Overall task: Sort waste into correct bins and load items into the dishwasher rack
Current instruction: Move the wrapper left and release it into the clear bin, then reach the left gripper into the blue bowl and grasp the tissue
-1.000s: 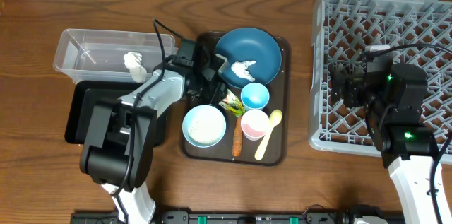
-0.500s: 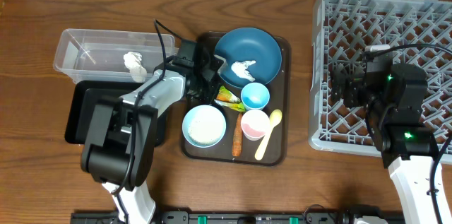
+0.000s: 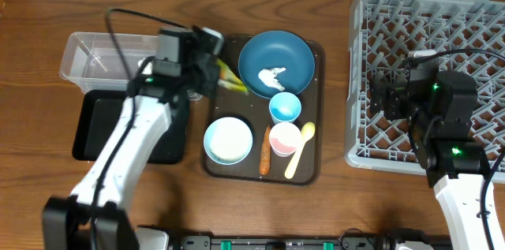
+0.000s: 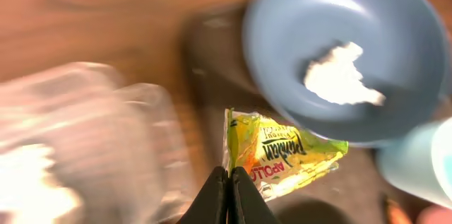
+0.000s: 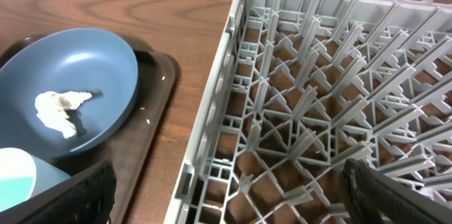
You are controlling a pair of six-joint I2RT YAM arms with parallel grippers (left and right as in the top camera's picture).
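Note:
My left gripper holds the snack wrapper [image 3: 231, 79] hanging free by its corner, the clear tub [image 3: 108, 61] open beside it, so I keep on over the tub and release.
My left gripper [image 3: 216, 71] [image 4: 228, 176] is shut on a corner of the yellow-green snack wrapper [image 3: 234, 85] [image 4: 289, 155], which hangs above the left part of the brown tray [image 3: 316, 124], beside the blue bowl. A tissue [image 3: 272, 76] [image 4: 342, 77] lies in the dark blue bowl [image 3: 293, 51] [image 4: 395, 19]. On the tray sit a bowl of rice [image 3: 229, 139], the carrot [image 3: 265, 158], a light-blue cup [image 3: 285, 106], a pink cup [image 3: 285, 138] and the spoon [image 3: 300, 149]. My right gripper [image 3: 387, 96] [image 5: 233, 206] hangs open over the grey rack [image 3: 442, 37] [image 5: 311, 97], holding nothing.
The black tray [image 3: 91, 128] lies in front of the clear tub, partly under my left arm. A white tissue [image 4: 28, 189] shows blurred inside the tub. The rack fills the right side of the table. Bare wood lies between the brown tray and the rack.
My left gripper closed on the wrapper, lifted it off the brown tray and swung left toward the clear tub. The right arm has not moved.

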